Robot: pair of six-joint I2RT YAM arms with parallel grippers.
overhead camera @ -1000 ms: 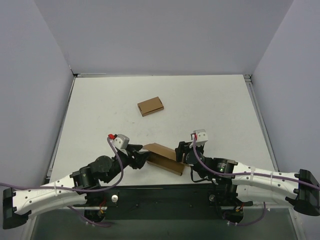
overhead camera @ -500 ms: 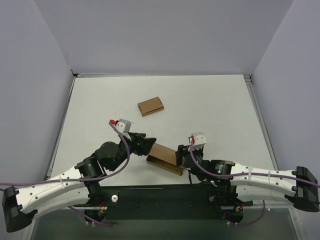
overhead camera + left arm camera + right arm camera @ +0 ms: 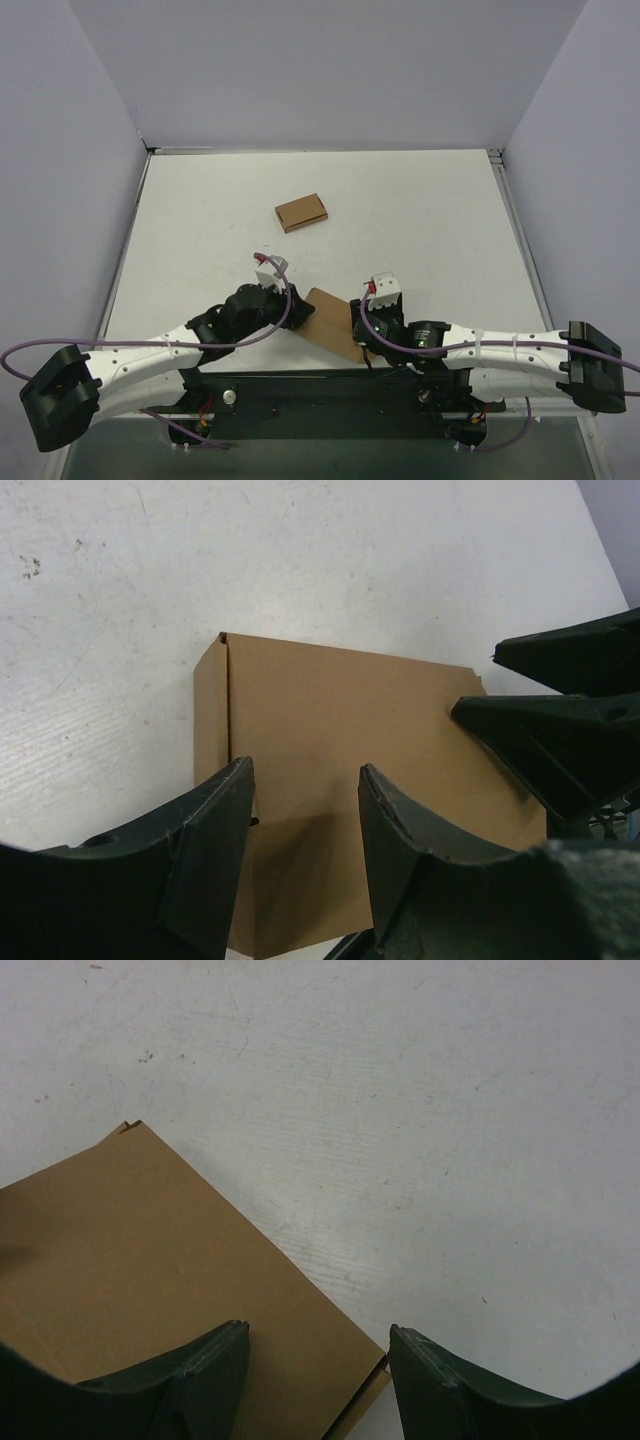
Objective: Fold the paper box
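Observation:
The front flap [image 3: 306,882] is sticking out from the paper box, so the robot's left gripper should lift away and outward and its right gripper should raise the top panel [image 3: 333,313] to open it.
The paper box [image 3: 330,320] is brown cardboard lying near the table's front edge, its top panel flat, with a narrow side flap [image 3: 210,710] at its left end. My left gripper [image 3: 297,312] is over the box's left end. In the left wrist view the left gripper [image 3: 305,775] is open above the top panel [image 3: 340,710], with nothing pinched. My right gripper [image 3: 362,325] is at the box's right end. In the right wrist view the right gripper [image 3: 317,1338] is open, and the box corner [image 3: 150,1250] lies between its fingers. The right fingers [image 3: 560,715] show at the box's far end in the left wrist view.
A smaller flat brown box [image 3: 301,212] lies mid-table, well beyond the grippers. White table [image 3: 430,220] stretches behind and to both sides. Grey walls enclose the table on three sides, and the black front rail [image 3: 320,385] runs just below the paper box.
My left arm has swung right and forward onto the box's left end. The box's raised panel now lies flat. My right gripper has shifted slightly left and nearer the front edge.

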